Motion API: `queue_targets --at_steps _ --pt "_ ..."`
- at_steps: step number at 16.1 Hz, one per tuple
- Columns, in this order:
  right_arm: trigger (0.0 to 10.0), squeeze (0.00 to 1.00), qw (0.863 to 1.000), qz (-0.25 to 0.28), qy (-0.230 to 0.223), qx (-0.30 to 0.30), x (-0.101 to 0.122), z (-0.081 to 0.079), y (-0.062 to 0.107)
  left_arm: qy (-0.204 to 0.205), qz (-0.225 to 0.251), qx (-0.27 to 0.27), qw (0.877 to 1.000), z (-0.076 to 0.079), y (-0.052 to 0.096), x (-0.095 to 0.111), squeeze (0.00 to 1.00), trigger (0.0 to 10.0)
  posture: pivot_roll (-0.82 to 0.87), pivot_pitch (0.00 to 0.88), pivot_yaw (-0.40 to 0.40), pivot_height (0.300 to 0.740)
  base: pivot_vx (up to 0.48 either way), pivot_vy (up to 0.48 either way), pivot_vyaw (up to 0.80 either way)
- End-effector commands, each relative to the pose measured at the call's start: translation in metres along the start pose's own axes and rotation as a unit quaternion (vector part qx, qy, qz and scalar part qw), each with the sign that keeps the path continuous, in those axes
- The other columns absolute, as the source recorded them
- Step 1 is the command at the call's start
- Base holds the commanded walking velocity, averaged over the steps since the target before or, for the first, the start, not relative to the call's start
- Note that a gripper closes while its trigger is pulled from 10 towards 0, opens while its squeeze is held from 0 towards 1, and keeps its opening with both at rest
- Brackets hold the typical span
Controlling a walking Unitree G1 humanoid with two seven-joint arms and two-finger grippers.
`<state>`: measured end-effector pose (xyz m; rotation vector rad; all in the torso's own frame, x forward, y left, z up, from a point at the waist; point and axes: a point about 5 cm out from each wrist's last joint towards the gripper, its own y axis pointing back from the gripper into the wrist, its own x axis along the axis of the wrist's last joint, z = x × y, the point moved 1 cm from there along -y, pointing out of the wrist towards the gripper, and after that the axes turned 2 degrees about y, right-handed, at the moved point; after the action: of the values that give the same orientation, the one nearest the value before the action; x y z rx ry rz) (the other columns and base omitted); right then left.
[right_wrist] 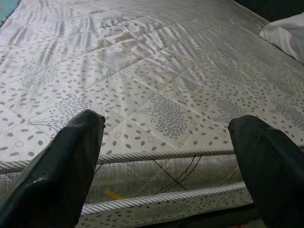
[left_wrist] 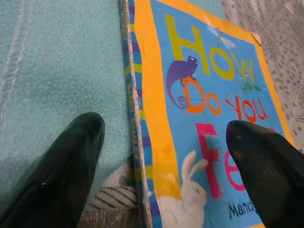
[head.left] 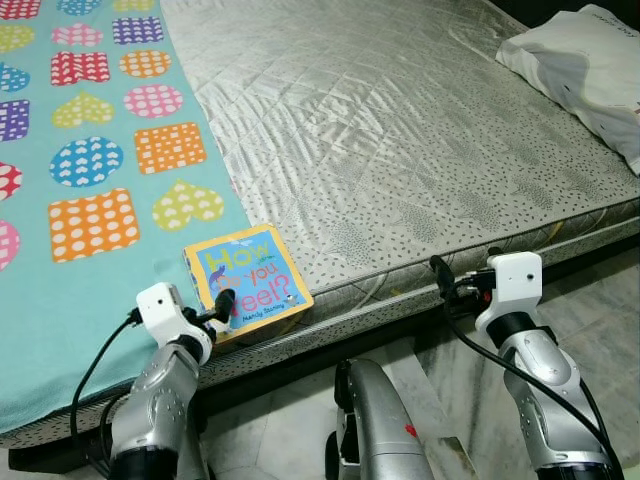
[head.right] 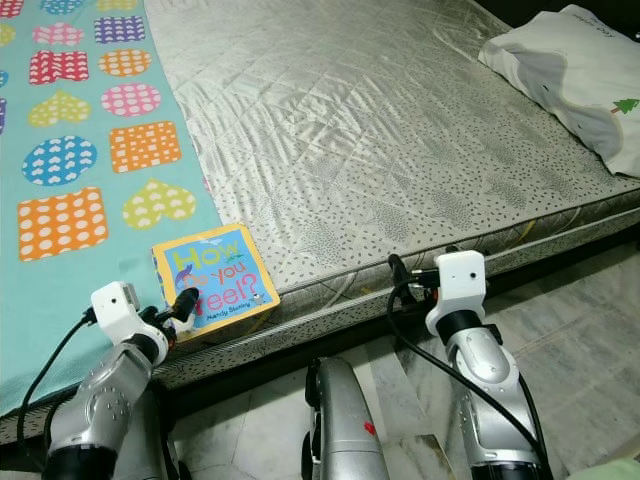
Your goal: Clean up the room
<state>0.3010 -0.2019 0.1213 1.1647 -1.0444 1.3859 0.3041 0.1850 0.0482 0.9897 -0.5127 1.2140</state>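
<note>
The board book (head.left: 250, 280) will stay closed and stiff when the robot lifts and carries it, because the striped spine (left_wrist: 136, 104) is between the left gripper's fingers.
A board book (head.left: 250, 280) titled "How Do You Feel?", blue with a yellow border, lies flat at the bed's front edge where the teal blanket (head.left: 90, 260) meets the bare mattress (head.left: 400, 130). My left gripper (head.left: 222, 303) is open at the book's near left corner. In the left wrist view one finger (left_wrist: 71, 161) is over the blanket, the other finger (left_wrist: 266, 171) is over the cover, and the book's spine (left_wrist: 135, 118) lies between them. My right gripper (right_wrist: 166, 121) is open and holds nothing, level with the mattress's front edge, to the book's right.
The teal blanket, printed with hearts and squares, covers the bed's left part. A white pillow (head.left: 590, 60) lies at the far right of the mattress. Below the dark bed frame (head.left: 300, 365) is pale marble floor (head.left: 600, 300). One of my own legs (head.left: 375, 420) shows between the arms.
</note>
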Motion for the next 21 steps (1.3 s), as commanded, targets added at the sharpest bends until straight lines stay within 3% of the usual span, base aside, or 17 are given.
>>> queue_targets --at_steps 1,6,7,8,9,10,19,20,21 --pt "10.0 0.00 1.000 -0.001 0.002 -0.005 0.001 0.003 0.000 0.007 -0.030 0.005 1.000 -0.006 -0.001 -0.011 0.00 10.0 -0.17 0.170 -0.128 0.540 0.000 0.000 0.00" --pt "10.0 0.00 1.000 0.011 0.012 -0.006 0.007 0.006 -0.001 0.046 -0.081 -0.039 0.995 0.008 -0.018 -0.020 0.00 10.0 -0.20 0.162 -0.127 0.540 0.000 0.000 0.00" --pt "10.0 0.00 1.000 0.012 0.012 -0.006 0.008 0.005 -0.001 0.070 -0.091 -0.061 0.992 0.014 -0.019 -0.023 0.00 10.0 -0.20 0.160 -0.127 0.540 0.000 0.000 0.00" --pt "10.0 0.00 1.000 0.013 0.012 -0.006 0.009 0.004 -0.001 0.077 -0.099 -0.071 0.990 0.016 -0.020 -0.025 0.00 4.6 -0.20 0.157 -0.128 0.540 0.000 0.000 0.00" --pt "10.0 0.00 1.000 0.015 0.012 -0.005 0.010 0.003 -0.002 0.100 -0.112 -0.093 0.984 0.021 -0.020 -0.029 0.00 0.5 -0.20 0.155 -0.129 0.540 0.000 0.000 0.00" --pt "10.0 0.00 1.000 0.020 0.015 0.000 0.012 0.001 -0.003 0.132 -0.132 -0.122 0.975 0.027 -0.020 -0.033 0.00 0.0 -0.20 0.152 -0.130 0.540 0.000 0.000 0.00" --pt "10.0 0.00 0.999 0.029 0.019 0.000 0.016 0.000 -0.006 0.215 -0.181 -0.182 0.942 0.031 -0.020 -0.040 0.00 0.0 -0.20 0.140 -0.124 0.540 0.000 0.000 0.00" --pt "10.0 0.00 0.999 0.030 0.019 -0.001 0.017 0.000 -0.007 0.211 -0.183 -0.184 0.943 0.031 -0.020 -0.040 0.00 8.5 -0.20 0.139 -0.123 0.540 0.000 0.000 0.00" --pt "10.0 0.00 0.999 0.031 0.019 -0.001 0.017 0.000 -0.007 0.191 -0.185 -0.177 0.948 0.029 -0.021 -0.040 0.00 10.0 -0.20 0.138 -0.122 0.540 0.000 0.000 0.00"
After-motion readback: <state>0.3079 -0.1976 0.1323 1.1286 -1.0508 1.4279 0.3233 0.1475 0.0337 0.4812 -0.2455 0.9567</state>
